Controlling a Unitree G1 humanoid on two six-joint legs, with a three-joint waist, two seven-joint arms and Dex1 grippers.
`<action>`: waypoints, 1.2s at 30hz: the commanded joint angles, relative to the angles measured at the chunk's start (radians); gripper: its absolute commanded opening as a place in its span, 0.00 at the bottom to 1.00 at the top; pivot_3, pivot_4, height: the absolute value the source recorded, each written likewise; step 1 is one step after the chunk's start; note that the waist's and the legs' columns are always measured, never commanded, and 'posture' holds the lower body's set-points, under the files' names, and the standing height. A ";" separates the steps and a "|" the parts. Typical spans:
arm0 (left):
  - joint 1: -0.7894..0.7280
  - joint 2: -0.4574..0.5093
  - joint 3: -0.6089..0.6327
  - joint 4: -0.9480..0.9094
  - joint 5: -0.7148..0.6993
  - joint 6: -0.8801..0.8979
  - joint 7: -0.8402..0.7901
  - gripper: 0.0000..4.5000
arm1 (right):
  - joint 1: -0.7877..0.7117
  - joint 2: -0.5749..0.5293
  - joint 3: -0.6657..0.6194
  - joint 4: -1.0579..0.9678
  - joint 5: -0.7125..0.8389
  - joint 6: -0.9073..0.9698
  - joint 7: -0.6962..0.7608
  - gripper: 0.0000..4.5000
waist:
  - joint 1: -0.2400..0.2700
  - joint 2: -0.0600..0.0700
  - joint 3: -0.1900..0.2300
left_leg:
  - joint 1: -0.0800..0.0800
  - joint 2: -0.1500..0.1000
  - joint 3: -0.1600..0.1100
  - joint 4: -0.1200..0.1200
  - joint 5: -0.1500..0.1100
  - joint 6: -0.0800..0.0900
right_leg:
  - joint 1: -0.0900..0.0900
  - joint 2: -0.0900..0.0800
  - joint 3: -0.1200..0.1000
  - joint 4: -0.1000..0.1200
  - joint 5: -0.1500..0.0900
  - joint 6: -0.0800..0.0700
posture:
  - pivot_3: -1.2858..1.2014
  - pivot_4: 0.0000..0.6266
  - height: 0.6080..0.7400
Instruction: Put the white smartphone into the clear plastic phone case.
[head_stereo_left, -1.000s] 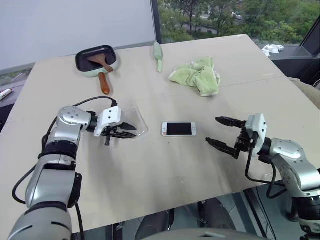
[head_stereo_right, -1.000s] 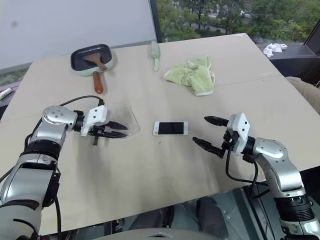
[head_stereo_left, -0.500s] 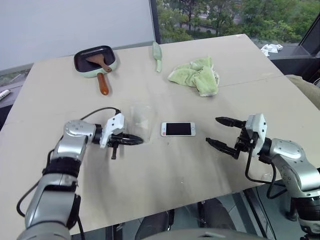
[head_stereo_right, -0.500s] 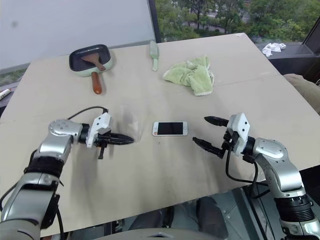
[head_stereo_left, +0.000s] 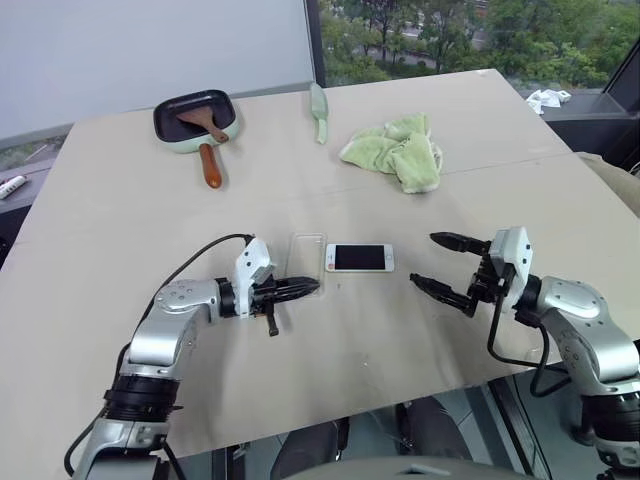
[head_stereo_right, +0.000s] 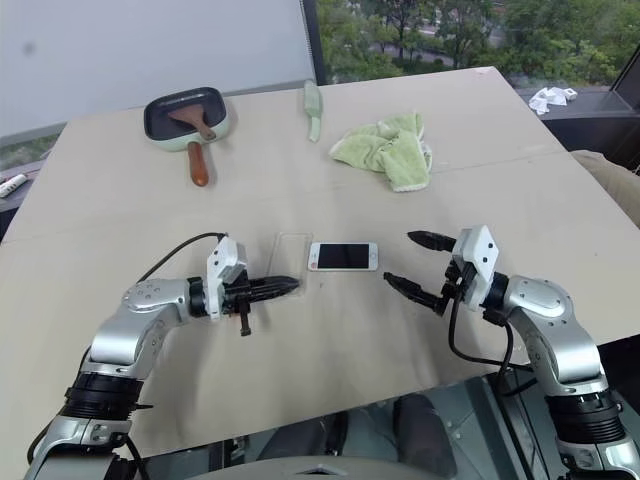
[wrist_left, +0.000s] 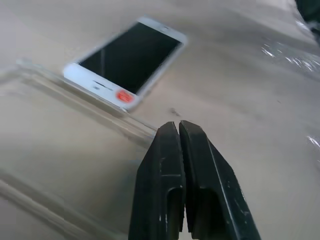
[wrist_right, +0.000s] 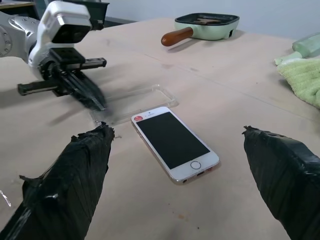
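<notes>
The clear plastic phone case is crosswise to the white smartphone, so my left gripper should take hold of the case's rim again, lift the case and turn it to line up with the smartphone.
The white smartphone lies flat and screen up in the middle of the table. Its left end almost touches the clear plastic phone case, which lies flat beside it. My left gripper is shut on the near rim of the case, its fingers pointing towards the phone. In the left wrist view the closed fingertips pinch the case's edge, with the phone just beyond. My right gripper hovers open to the right of the phone, holding nothing. The right wrist view has the phone between its spread fingers.
A mint-green pan with a brown handle sits at the far left of the table. A pale green utensil and a crumpled green cloth lie at the back. The table's near edge runs just below both arms.
My left gripper has swung right and inward with the case. The case was farther from the phone and now lies flat against the phone's left end. The right arm stayed still.
</notes>
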 joint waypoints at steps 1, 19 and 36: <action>-0.013 -0.023 0.023 -0.089 -0.055 0.031 0.051 0.02 | -0.018 0.007 -0.001 -0.018 -0.005 -0.026 0.000 1.00 | 0.000 0.000 0.000 | 0.000 0.000 0.000 0.000 0.000 0.000 | 0.000 0.000 0.000 0.000 0.000 0.000 | 0.52 0.24 1.00; -0.488 0.207 -0.193 0.786 0.291 -0.754 -0.452 0.99 | -0.027 0.021 -0.002 -0.003 -0.025 -0.051 -0.006 1.00 | 0.001 0.000 0.000 | -0.002 -0.001 -0.001 -0.001 0.000 0.000 | -0.001 0.000 -0.003 -0.003 0.000 0.000 | 0.52 0.24 1.00; -0.712 0.042 -0.385 1.124 0.452 -1.174 -0.511 0.88 | 0.012 0.013 -0.011 -0.041 -0.027 -0.051 -0.038 1.00 | 0.018 0.002 -0.001 | 0.002 -0.003 -0.003 0.006 -0.001 0.003 | 0.006 0.002 -0.006 0.000 0.001 0.002 | 0.52 0.24 1.00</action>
